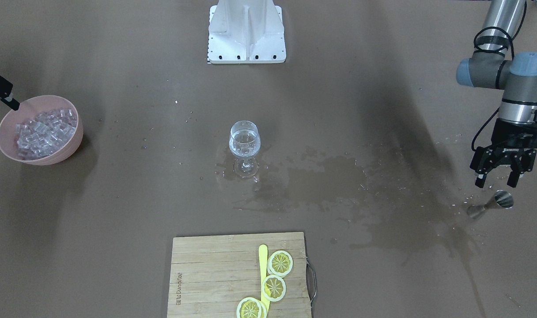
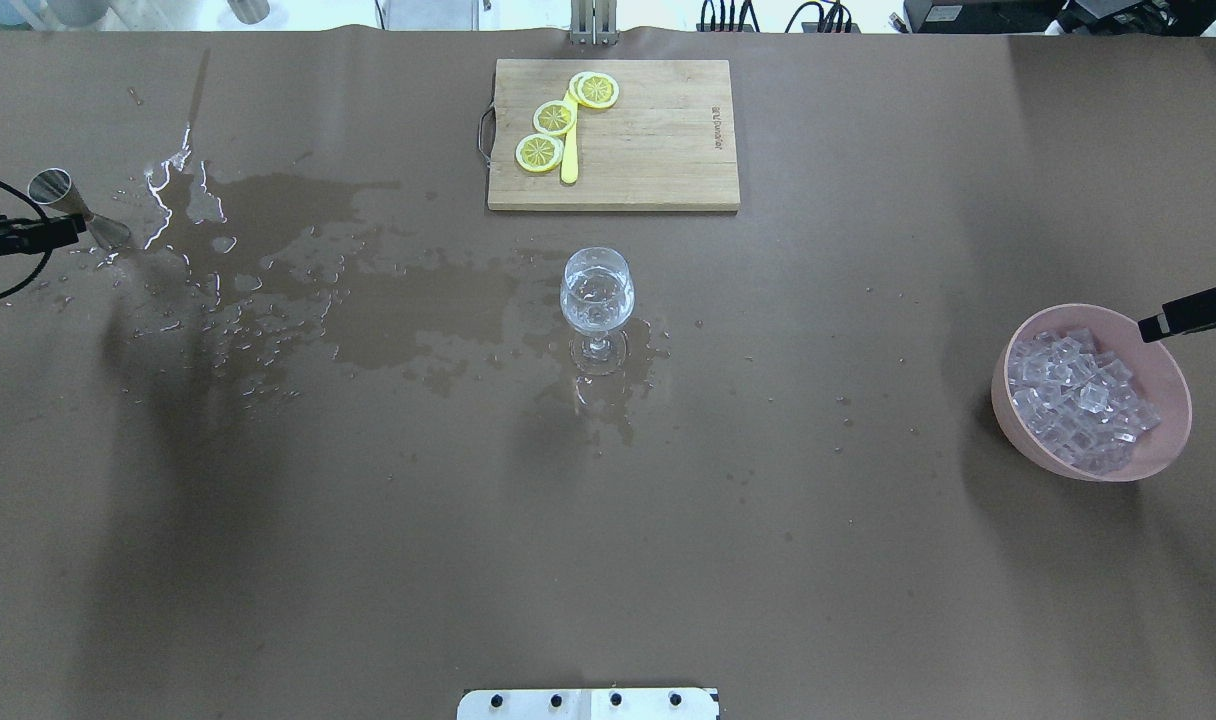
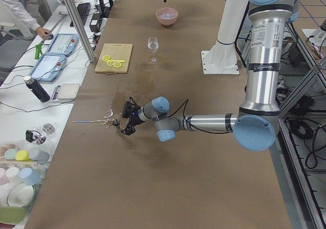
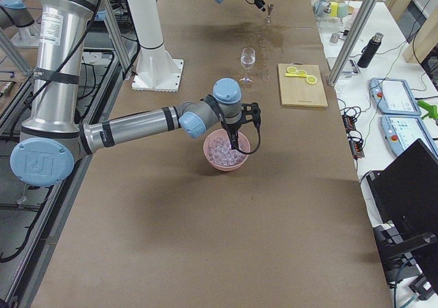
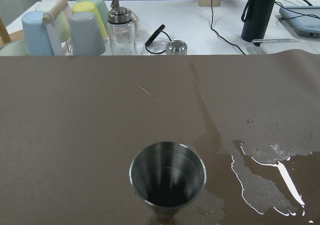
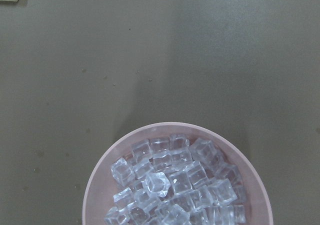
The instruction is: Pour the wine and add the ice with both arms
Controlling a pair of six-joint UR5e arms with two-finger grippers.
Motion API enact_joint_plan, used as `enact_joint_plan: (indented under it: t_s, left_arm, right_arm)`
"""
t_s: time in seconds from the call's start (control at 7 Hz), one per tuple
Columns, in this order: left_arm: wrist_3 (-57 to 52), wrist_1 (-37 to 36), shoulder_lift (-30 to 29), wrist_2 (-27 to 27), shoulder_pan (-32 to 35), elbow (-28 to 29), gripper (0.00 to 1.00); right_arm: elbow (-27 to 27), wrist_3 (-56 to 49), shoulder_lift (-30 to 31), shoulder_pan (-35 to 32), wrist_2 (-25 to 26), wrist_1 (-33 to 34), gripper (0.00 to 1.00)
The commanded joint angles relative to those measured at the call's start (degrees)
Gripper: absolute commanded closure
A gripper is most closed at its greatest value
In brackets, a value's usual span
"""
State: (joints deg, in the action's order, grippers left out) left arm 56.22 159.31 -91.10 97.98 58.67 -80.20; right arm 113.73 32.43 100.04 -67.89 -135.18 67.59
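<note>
The heap in the pink bowl [image 1: 47,133] is tumbled, with crisp edges and gaps. I expect an ice cube [image 6: 156,184] to come loose by itself when I lift it.
A wine glass [image 1: 244,145] [image 2: 596,295] stands mid-table with a little clear wine in it. A pink bowl [image 1: 5,145] [image 2: 1018,420] holds many clear ice cubes [image 1: 45,130] [image 6: 175,185]. My left gripper [image 1: 497,179] is open just above and behind an empty steel jigger [image 1: 493,204] [image 5: 167,172] that stands on the table. My right gripper [image 2: 1193,312] hangs over the bowl's rim. Only one of its fingers [image 1: 10,99] shows, and none shows in the right wrist view. It holds nothing.
A wide wet spill [image 1: 339,185] [image 2: 368,300] runs from the jigger to the glass. A wooden cutting board [image 1: 206,274] holds lemon slices [image 1: 280,263] and a yellow knife. The white pedestal [image 1: 246,31] stands at the robot's side. Cups and bottles [image 5: 75,25] sit beyond the table's left end.
</note>
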Motion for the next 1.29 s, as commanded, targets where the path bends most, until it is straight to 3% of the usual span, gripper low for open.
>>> enact_joint_plan:
  t_s: [0.0, 0.14, 0.43, 0.71, 1.14]
  left_arm:
    - [-6.4, -11.1, -0.4, 19.4, 11.9, -2.6, 0.02]
    - [-16.7, -17.7, -0.2, 24.2, 14.3, -4.2, 0.02]
    - [-26.0, -33.6, 0.8, 27.1, 16.0, -11.3, 0.02]
    - [-27.0, -34.6, 7.1, 28.0, 16.4, -16.4, 0.02]
    - [-26.9, -33.9, 7.4, 28.7, 16.5, -16.6, 0.02]
  right_arm:
    - [0.0, 0.0, 0.2, 0.6, 1.6, 0.0, 0.0]
    - [-0.2, 0.0, 0.2, 1.9, 4.7, 0.1, 0.0]
    - [-0.4, 0.0, 1.0, 4.3, 4.9, 0.4, 0.0]
    - [-1.0, -0.2, 1.9, 8.2, 5.5, 0.4, 0.02]
    - [-3.7, -0.1, 0.1, 12.6, 10.3, 0.6, 0.05]
